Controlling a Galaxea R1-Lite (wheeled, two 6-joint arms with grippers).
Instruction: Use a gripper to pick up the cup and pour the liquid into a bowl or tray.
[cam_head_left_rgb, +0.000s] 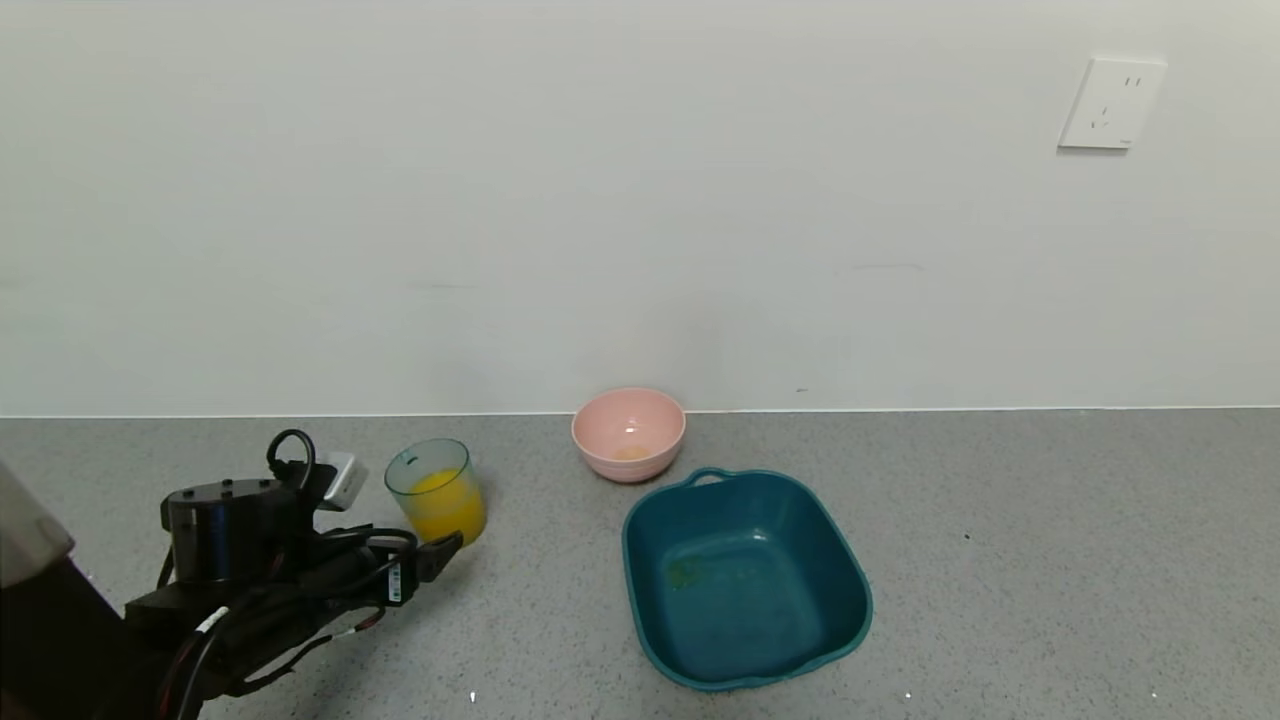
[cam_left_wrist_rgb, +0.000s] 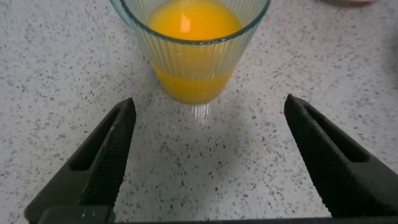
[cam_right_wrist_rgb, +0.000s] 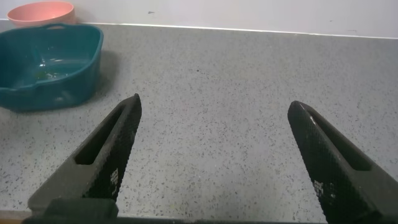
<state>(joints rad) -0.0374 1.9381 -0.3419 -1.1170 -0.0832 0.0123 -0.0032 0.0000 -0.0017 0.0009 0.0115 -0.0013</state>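
The liquid's surface (cam_left_wrist_rgb: 195, 21) lies flat and shiny, so I expect the orange-yellow liquid to flow out easily and pool over the dark teal tub's bottom (cam_head_left_rgb: 746, 600) when I pour.
The cup (cam_head_left_rgb: 437, 490), a clear blue-green ribbed tumbler, stands upright on the grey counter at the left, about half full of orange-yellow liquid (cam_head_left_rgb: 446, 508). My left gripper (cam_head_left_rgb: 425, 550) is low on the counter just in front of the cup, open and empty. In the left wrist view the cup (cam_left_wrist_rgb: 193, 56) stands just beyond the open gripper (cam_left_wrist_rgb: 209, 102), centred between its fingers (cam_left_wrist_rgb: 115, 143) and not touched. The dark teal tub (cam_head_left_rgb: 745, 575) sits to the right of the cup. My right gripper (cam_right_wrist_rgb: 214, 102) is open and empty over bare counter, outside the head view.
A small pink bowl (cam_head_left_rgb: 629, 433) stands by the wall behind the tub. The right wrist view also shows the tub (cam_right_wrist_rgb: 50, 59) and the pink bowl (cam_right_wrist_rgb: 40, 11) farther off. The wall runs along the counter's back edge, with a socket (cam_head_left_rgb: 1110, 103) at the upper right.
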